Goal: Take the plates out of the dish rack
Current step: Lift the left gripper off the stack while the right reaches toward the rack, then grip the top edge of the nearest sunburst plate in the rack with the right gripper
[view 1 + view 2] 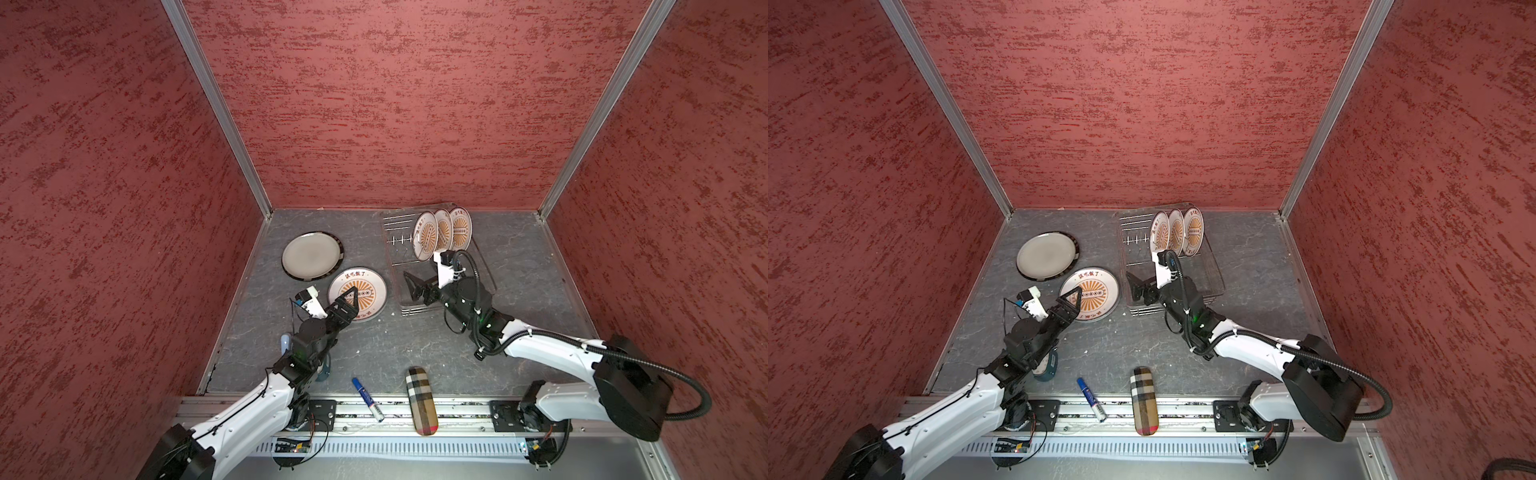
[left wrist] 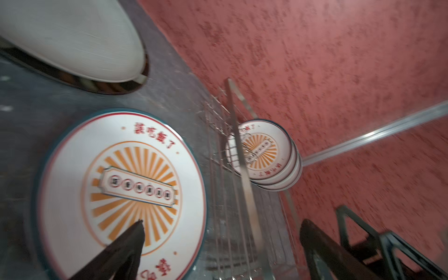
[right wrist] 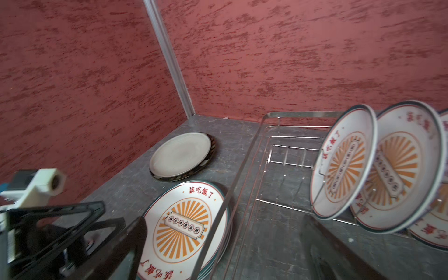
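Observation:
The plate beside the rack's empty slots (image 1: 400, 238) has room for fingers on both sides, so the robot's right gripper keeps reaching until its fingers straddle the plate's near edge (image 1: 424, 257).
The wire dish rack (image 1: 398, 225) stands at the back, right of the middle, and three sunburst plates (image 1: 444, 229) stand upright in its far right end. A grey plate with a dark rim (image 1: 311, 254) lies flat on the table at the left. In front of it a sunburst plate (image 1: 372, 286) lies flat, seemingly on another of its kind (image 3: 184, 218). My left gripper (image 1: 353, 293) hangs open over this plate's near left part, holding nothing (image 2: 223, 223). My right gripper (image 1: 409, 286) is open and empty over the rack's near left corner (image 3: 224, 219).
A blue marker (image 1: 368, 399) and a plaid case (image 1: 422, 401) lie by the front rail. A teal alarm clock (image 1: 1048, 368) stands under the left arm. Red walls close in the table on three sides.

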